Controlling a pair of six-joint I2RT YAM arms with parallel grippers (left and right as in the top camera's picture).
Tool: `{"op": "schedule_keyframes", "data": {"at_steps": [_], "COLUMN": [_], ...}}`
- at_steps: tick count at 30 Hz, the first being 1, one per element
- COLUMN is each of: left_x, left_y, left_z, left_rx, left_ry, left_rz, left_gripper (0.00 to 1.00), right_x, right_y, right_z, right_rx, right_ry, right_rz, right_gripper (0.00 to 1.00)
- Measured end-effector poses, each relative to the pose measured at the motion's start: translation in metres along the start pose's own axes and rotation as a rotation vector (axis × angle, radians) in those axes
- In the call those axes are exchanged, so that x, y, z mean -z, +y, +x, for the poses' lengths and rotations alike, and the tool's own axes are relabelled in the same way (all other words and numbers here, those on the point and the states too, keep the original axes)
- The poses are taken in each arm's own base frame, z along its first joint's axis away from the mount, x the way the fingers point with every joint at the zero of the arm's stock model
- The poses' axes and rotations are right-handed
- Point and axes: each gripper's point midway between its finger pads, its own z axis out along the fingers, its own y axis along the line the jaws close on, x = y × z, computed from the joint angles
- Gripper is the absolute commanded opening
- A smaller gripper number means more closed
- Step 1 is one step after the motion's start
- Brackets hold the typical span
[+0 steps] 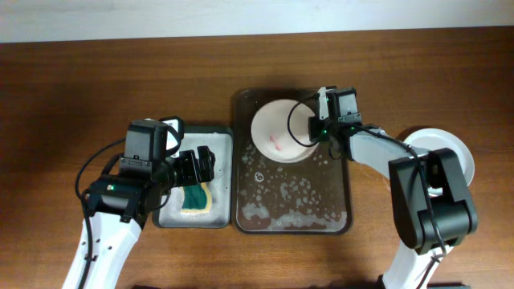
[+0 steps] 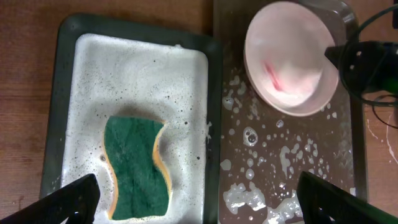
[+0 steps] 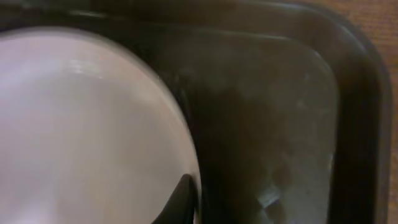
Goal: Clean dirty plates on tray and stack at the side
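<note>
The smeared plate (image 1: 281, 130) tilts at the brown tray's far end, so my right gripper should lay it flat near the middle (image 1: 295, 170) and retake its rim before scrubbing.
A white plate (image 1: 277, 128) with a red smear stands tilted at the far end of the dark brown tray (image 1: 337, 193), which holds patches of foam. My right gripper (image 1: 315, 132) is shut on the plate's right rim. In the right wrist view one dark finger (image 3: 180, 199) lies on the plate (image 3: 81, 124) at its edge, over the tray (image 3: 354, 93). My left gripper (image 1: 205, 164) is open and empty above the grey tray. In the left wrist view its fingers (image 2: 199, 202) are spread wide, with the plate (image 2: 286, 62) on the tray (image 2: 292, 143) at the upper right.
A green and yellow sponge (image 1: 195, 197) lies in foam in the smaller grey tray (image 1: 165, 217), left of the brown tray; it also shows in the left wrist view (image 2: 134, 162). A white plate (image 1: 458, 152) sits on the table at the right, partly under my right arm.
</note>
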Motion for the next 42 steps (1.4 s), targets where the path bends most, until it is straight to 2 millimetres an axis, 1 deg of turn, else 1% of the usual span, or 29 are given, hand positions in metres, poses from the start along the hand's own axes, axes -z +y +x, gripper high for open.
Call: {"op": "schedule_keyframes", "data": {"at_steps": [3, 5, 7, 8, 10, 11, 12, 13, 16, 17, 18, 19, 20, 22, 24, 25, 27, 28, 29, 30, 31, 32, 34, 35, 37, 38, 40, 41, 42], "left_x": [0.0, 0.0, 0.0, 0.0, 0.0, 0.0, 0.0, 0.0, 0.0, 0.0, 0.0, 0.0, 0.0, 0.0, 0.0, 0.0, 0.0, 0.0, 0.0, 0.0, 0.0, 0.0, 0.0, 0.0, 0.0, 0.0, 0.0, 0.001, 0.001], "left_y": [0.0, 0.0, 0.0, 0.0, 0.0, 0.0, 0.0, 0.0, 0.0, 0.0, 0.0, 0.0, 0.0, 0.0, 0.0, 0.0, 0.0, 0.0, 0.0, 0.0, 0.0, 0.0, -0.001, -0.004, -0.008, -0.009, -0.008, -0.005, 0.0], "left_z": [0.0, 0.0, 0.0, 0.0, 0.0, 0.0, 0.0, 0.0, 0.0, 0.0, 0.0, 0.0, 0.0, 0.0, 0.0, 0.0, 0.0, 0.0, 0.0, 0.0, 0.0, 0.0, 0.001, 0.001, 0.004, 0.005, 0.01, 0.014, 0.02], "left_rx": [0.0, 0.0, 0.0, 0.0, 0.0, 0.0, 0.0, 0.0, 0.0, 0.0, 0.0, 0.0, 0.0, 0.0, 0.0, 0.0, 0.0, 0.0, 0.0, 0.0, 0.0, 0.0, 0.0, 0.0, 0.001, 0.001, 0.005, 0.009, 0.013], "left_ry": [0.0, -0.001, -0.001, 0.0, -0.001, 0.0, 0.001, 0.0, 0.0, 0.0, 0.0, 0.0, 0.0, 0.0, 0.0, 0.0, 0.0, 0.0, 0.0, 0.0, 0.0, 0.0, 0.003, 0.008, 0.021, 0.025, 0.046, 0.064, 0.084], "left_rz": [0.0, 0.0, 0.0, 0.0, 0.0, 0.0, 0.0, 0.0, 0.0, 0.0, 0.0, 0.0, 0.0, 0.0, 0.0, 0.0, 0.0, 0.0, 0.0, 0.0, 0.0, 0.0, 0.007, 0.021, 0.048, 0.055, 0.048, 0.034, 0.009], "left_gripper": [0.99, 0.99, 0.99, 0.99, 0.99, 0.99, 0.99, 0.99, 0.99, 0.99, 0.99, 0.99, 0.99, 0.99, 0.99, 1.0, 0.99, 0.99, 0.99, 0.99, 0.99, 0.99, 0.99, 0.99, 0.99, 1.0, 0.99, 0.95, 0.92], "right_x": [0.019, 0.042, 0.08, 0.103, 0.133, 0.145, 0.149, 0.147, 0.131, 0.125, 0.118, 0.116, 0.115, 0.115, 0.122, 0.131, 0.15, 0.161, 0.177, 0.187, 0.191, 0.191, 0.182, 0.172, 0.144, 0.126, 0.104, 0.097, 0.085], "right_y": [0.0, 0.001, 0.002, 0.003, 0.003, 0.003, 0.003, 0.002, 0.002, 0.002, 0.002, 0.003, 0.005, 0.013, 0.022, 0.024, 0.025, 0.024, 0.021, 0.017, 0.014, 0.011, 0.006, 0.003, -0.002, -0.005, -0.01, -0.011, -0.014], "right_z": [0.008, 0.009, 0.011, 0.016, 0.031, 0.044, 0.053, 0.06, 0.083, 0.094, 0.103, 0.109, 0.111, 0.108, 0.102, 0.098, 0.084, 0.073, 0.056, 0.046, 0.041, 0.042, 0.047, 0.051, 0.06, 0.067, 0.08, 0.085, 0.095], "right_rx": [-0.054, -0.11, -0.19, -0.253, -0.341, -0.389, -0.436, -0.477, -0.602, -0.634, -0.663, -0.679, -0.699, -0.69, -0.591, -0.525, -0.415, -0.362, -0.293, -0.246, -0.211, -0.186, -0.143, -0.126, -0.095, -0.078, -0.065, -0.059, -0.058], "right_ry": [0.055, 0.078, 0.106, 0.129, 0.188, 0.233, 0.261, 0.275, 0.307, 0.33, 0.351, 0.368, 0.379, 0.382, 0.379, 0.374, 0.323, 0.276, 0.199, 0.15, 0.128, 0.129, 0.158, 0.179, 0.232, 0.268, 0.319, 0.339, 0.375], "right_rz": [0.007, 0.016, 0.032, 0.045, 0.067, 0.086, 0.101, 0.113, 0.14, 0.148, 0.149, 0.15, 0.142, 0.096, 0.024, 0.004, -0.021, -0.024, -0.019, -0.009, 0.002, 0.013, 0.03, 0.04, 0.054, 0.058, 0.064, 0.065, 0.069], "right_gripper": [0.04, 0.04, 0.04, 0.04, 0.04, 0.04, 0.04, 0.04, 0.04, 0.07, 0.27, 0.37, 0.41, 0.46, 0.48, 0.51, 0.54, 0.53, 0.49, 0.46, 0.46, 0.46, 0.46, 0.45, 0.43, 0.42, 0.38, 0.32, 0.23]}}
